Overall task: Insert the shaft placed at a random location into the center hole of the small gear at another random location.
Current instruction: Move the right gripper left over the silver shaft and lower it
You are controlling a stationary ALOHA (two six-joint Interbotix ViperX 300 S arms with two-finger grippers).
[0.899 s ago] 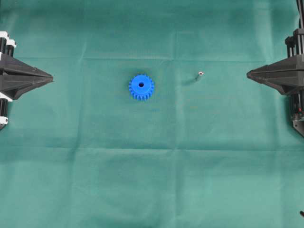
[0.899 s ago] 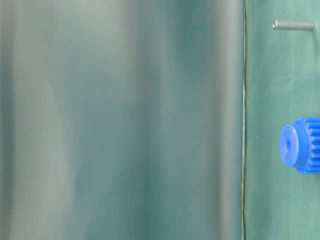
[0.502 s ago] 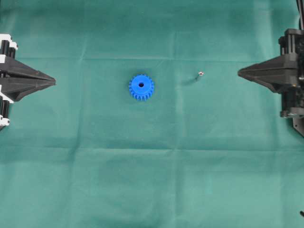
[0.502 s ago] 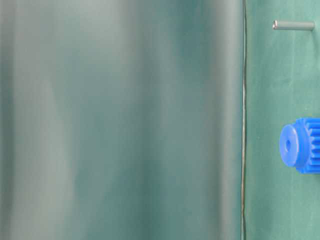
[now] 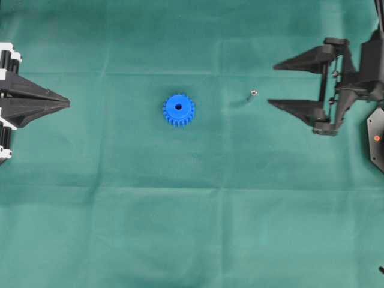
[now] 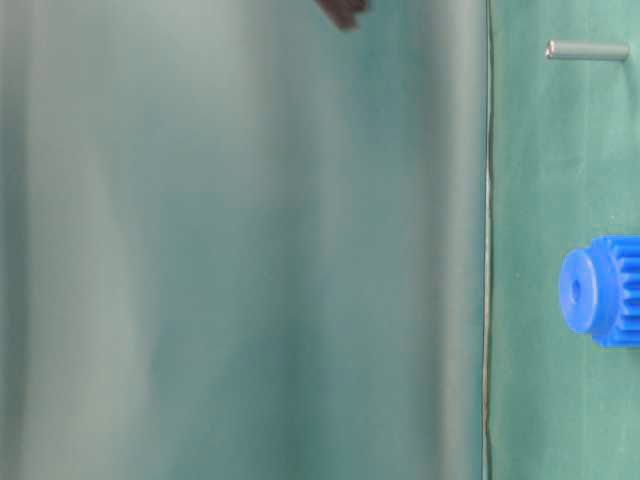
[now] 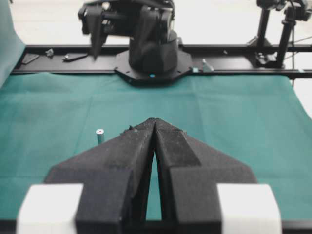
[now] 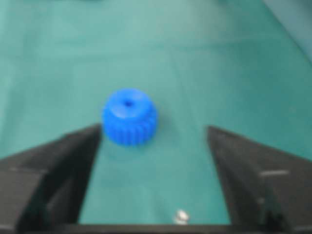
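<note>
The shaft [image 5: 254, 93] will sink into the gear's dark center hole [image 5: 178, 107] until only the shaft's tip shows when the robot lowers it, because the hole opens at the top of the gear's tall middle part.
The blue small gear [image 5: 178, 110] lies flat on the green cloth, its dark center hole [image 5: 178, 107] facing up. It also shows in the right wrist view [image 8: 129, 116] and the table-level view [image 6: 600, 290]. The shaft [image 5: 252, 95] stands upright on the cloth to the gear's right; it also shows in the left wrist view [image 7: 100, 135], the right wrist view [image 8: 181, 216] and the table-level view [image 6: 587, 49]. My right gripper [image 5: 271, 84] is open and empty, just right of the shaft. My left gripper [image 5: 67, 103] is shut and empty at the far left.
The green cloth [image 5: 192, 228] covers the whole table. The right arm's base [image 7: 152, 46] stands at the far side in the left wrist view, on a black rail.
My right gripper has opened wide and moved left toward the shaft. The left gripper, the gear and the shaft have stayed in place.
</note>
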